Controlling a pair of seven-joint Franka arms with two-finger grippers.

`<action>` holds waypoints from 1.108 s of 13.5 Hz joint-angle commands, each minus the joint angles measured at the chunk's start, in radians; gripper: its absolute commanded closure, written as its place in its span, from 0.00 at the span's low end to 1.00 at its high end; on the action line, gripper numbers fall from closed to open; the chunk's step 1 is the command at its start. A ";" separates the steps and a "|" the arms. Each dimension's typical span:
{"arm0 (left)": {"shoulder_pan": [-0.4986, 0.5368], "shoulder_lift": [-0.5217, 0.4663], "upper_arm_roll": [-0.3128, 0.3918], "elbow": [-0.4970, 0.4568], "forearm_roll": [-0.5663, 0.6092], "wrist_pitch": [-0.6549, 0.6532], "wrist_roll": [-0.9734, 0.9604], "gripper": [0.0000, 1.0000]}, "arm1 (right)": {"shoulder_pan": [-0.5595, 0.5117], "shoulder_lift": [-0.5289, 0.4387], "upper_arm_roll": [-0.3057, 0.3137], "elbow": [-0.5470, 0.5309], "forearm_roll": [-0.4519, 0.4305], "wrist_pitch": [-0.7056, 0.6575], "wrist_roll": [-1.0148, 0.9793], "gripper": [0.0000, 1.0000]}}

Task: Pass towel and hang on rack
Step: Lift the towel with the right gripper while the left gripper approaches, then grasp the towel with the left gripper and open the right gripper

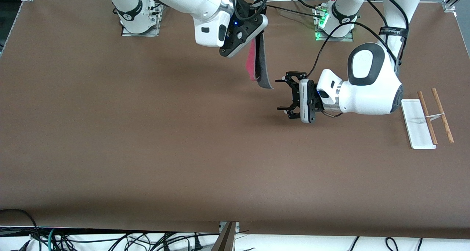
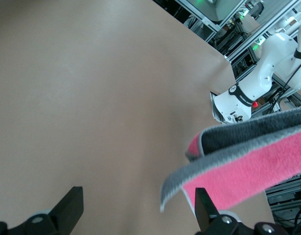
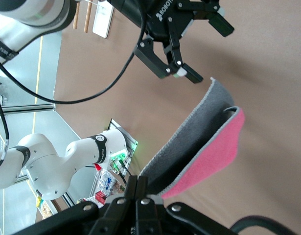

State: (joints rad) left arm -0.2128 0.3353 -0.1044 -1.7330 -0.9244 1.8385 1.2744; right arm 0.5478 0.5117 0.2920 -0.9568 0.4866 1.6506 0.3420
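The towel's lower edge [image 1: 257,78] is curled back on itself. So the pink-red towel [image 1: 259,63] will stay partly folded, with its grey back showing, when I carry it.
The pink-red towel [image 1: 253,63] with its grey reverse hangs folded from my right gripper [image 1: 254,39], which is shut on its top edge, up over the table's middle near the robot bases. In the right wrist view the towel [image 3: 199,147] hangs from the closed right gripper [image 3: 142,188]. My left gripper [image 1: 281,94] is open and empty, pointing at the towel's lower end from just beside it. In the left wrist view the towel [image 2: 248,161] lies beside one of the fingers [image 2: 205,203] of the open left gripper [image 2: 138,210]. The rack [image 1: 416,124], with two brown rods [image 1: 442,115], stands at the left arm's end of the table.
Brown table [image 1: 147,140] with bare surface all round. The arm bases stand along the edge by the robots. Cables lie below the table's front edge [image 1: 110,240]. The rack also shows in the right wrist view [image 3: 102,19], past the left gripper [image 3: 209,51].
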 commanded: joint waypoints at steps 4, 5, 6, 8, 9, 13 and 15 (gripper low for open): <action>0.004 -0.147 -0.055 -0.166 -0.034 0.059 0.054 0.01 | -0.002 0.007 -0.001 0.018 0.010 0.012 0.017 1.00; 0.004 -0.150 -0.060 -0.178 -0.034 0.061 0.054 0.01 | -0.002 0.007 -0.001 0.018 0.010 0.012 0.018 1.00; 0.003 -0.150 -0.060 -0.178 -0.034 0.062 0.059 0.01 | -0.002 0.007 -0.001 0.018 0.012 0.012 0.019 1.00; 0.000 -0.144 -0.060 -0.178 -0.034 0.089 0.100 0.15 | -0.002 0.007 -0.001 0.018 0.012 0.012 0.019 1.00; -0.002 -0.141 -0.060 -0.178 -0.034 0.096 0.103 0.15 | -0.002 0.007 -0.001 0.018 0.012 0.012 0.019 1.00; -0.002 -0.134 -0.060 -0.174 -0.039 0.113 0.109 0.15 | -0.002 0.008 -0.001 0.018 0.012 0.014 0.019 1.00; -0.010 -0.130 -0.061 -0.177 -0.039 0.140 0.109 0.17 | -0.002 0.008 -0.001 0.018 0.010 0.014 0.019 1.00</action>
State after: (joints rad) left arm -0.2143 0.2144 -0.1618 -1.8889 -0.9290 1.9441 1.3465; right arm 0.5456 0.5133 0.2894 -0.9567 0.4866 1.6626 0.3469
